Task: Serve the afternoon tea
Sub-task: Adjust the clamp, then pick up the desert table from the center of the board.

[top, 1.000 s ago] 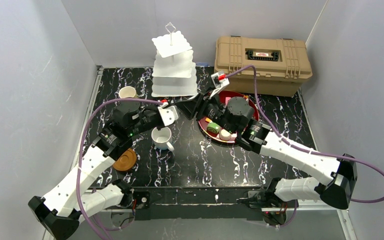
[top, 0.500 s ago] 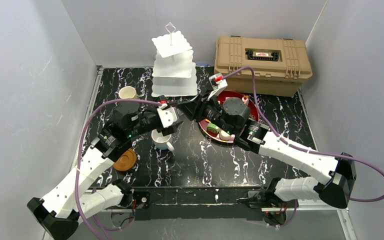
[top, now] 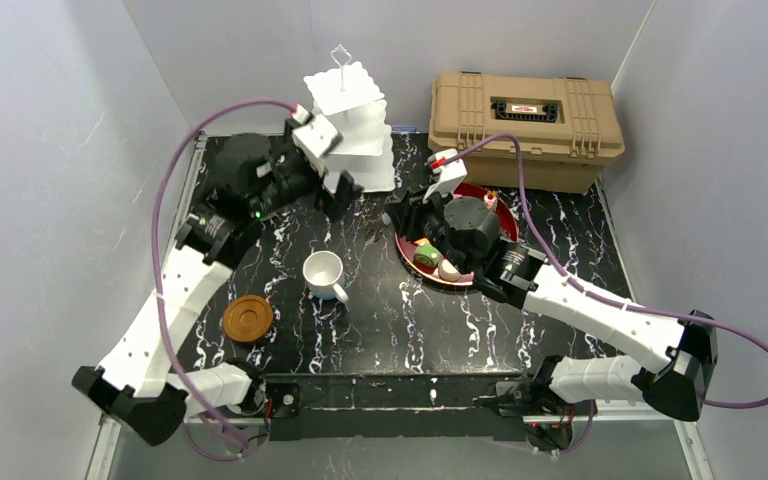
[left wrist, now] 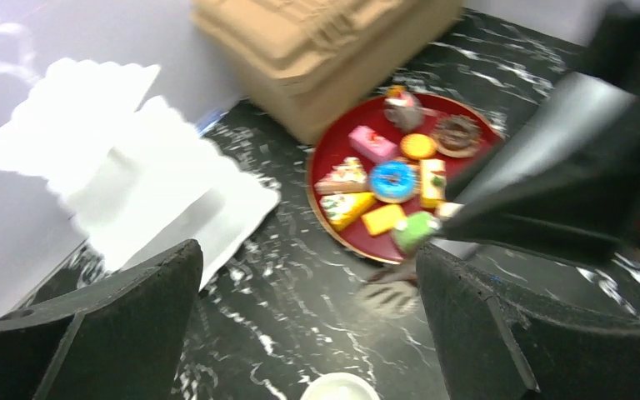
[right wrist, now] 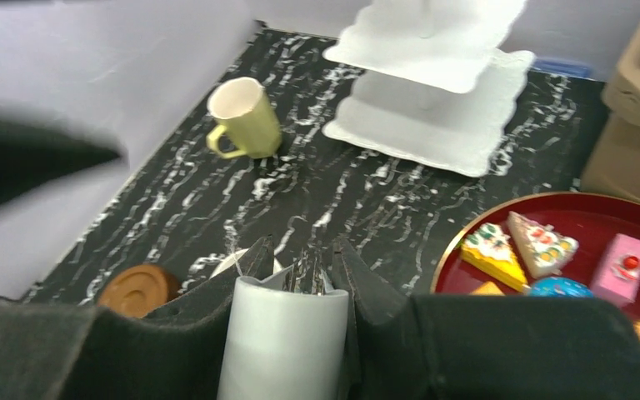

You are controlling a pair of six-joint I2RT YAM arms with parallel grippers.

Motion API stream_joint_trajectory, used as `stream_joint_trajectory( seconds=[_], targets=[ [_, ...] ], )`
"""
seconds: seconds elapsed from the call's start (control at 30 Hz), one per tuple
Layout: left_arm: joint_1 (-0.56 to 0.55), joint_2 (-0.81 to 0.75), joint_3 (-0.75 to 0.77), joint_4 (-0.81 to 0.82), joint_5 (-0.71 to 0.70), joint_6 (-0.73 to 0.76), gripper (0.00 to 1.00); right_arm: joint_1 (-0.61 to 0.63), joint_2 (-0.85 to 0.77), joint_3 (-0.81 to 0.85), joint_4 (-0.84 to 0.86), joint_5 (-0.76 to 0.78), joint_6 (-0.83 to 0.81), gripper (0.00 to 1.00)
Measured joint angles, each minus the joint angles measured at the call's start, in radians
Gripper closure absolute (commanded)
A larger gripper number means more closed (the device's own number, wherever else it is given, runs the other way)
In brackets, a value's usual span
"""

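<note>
My left gripper should go on, fingers open, toward the cake stand's handle [top: 341, 53], since it is free above the stand's top level, and close on the handle's stem [top: 342, 76].
The white three-tier cake stand [top: 348, 140] [left wrist: 133, 183] [right wrist: 442, 75] stands at the back. My left gripper [top: 338, 182] [left wrist: 308, 254] hangs wide open in front of it, holding nothing. My right gripper [top: 397, 213] [right wrist: 302, 250] is shut on grey-handled tongs [right wrist: 287, 333], whose slotted tip [left wrist: 387, 296] hovers left of the red tray [left wrist: 333, 150] [right wrist: 583, 221] of toy pastries [left wrist: 392, 179] [right wrist: 542, 242]. A white mug [top: 324, 273] stands mid-table and a brown coaster [top: 247, 317] [right wrist: 137, 289] lies to its left. The yellow-green mug [right wrist: 244, 117] stands far left, hidden behind my left arm in the top view.
The tan ribbed case [top: 525, 125] [left wrist: 325, 50] sits at the back right, just behind the tray. Grey walls close in on the left, the back and the right. My right arm reaches over the tray's near half.
The left gripper has opened wide, risen and drawn back-left from the meeting point to the cake stand. The right gripper has closed on the tongs and stayed near the tray's left edge.
</note>
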Motion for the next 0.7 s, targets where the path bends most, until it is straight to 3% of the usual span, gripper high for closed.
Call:
stream_joint_trajectory(
  seconds=[0.3, 0.7],
  targets=[
    [0.204, 0.302, 0.293, -0.012, -0.074, -0.088, 0.02, -0.003, -0.021, -0.002, -0.073, 0.108, -0.074, 0.85],
    [0.237, 0.747, 0.476, 0.301, -0.116, -0.11, 0.03, -0.003, -0.098, -0.05, -0.085, 0.126, -0.066, 0.85]
  ],
)
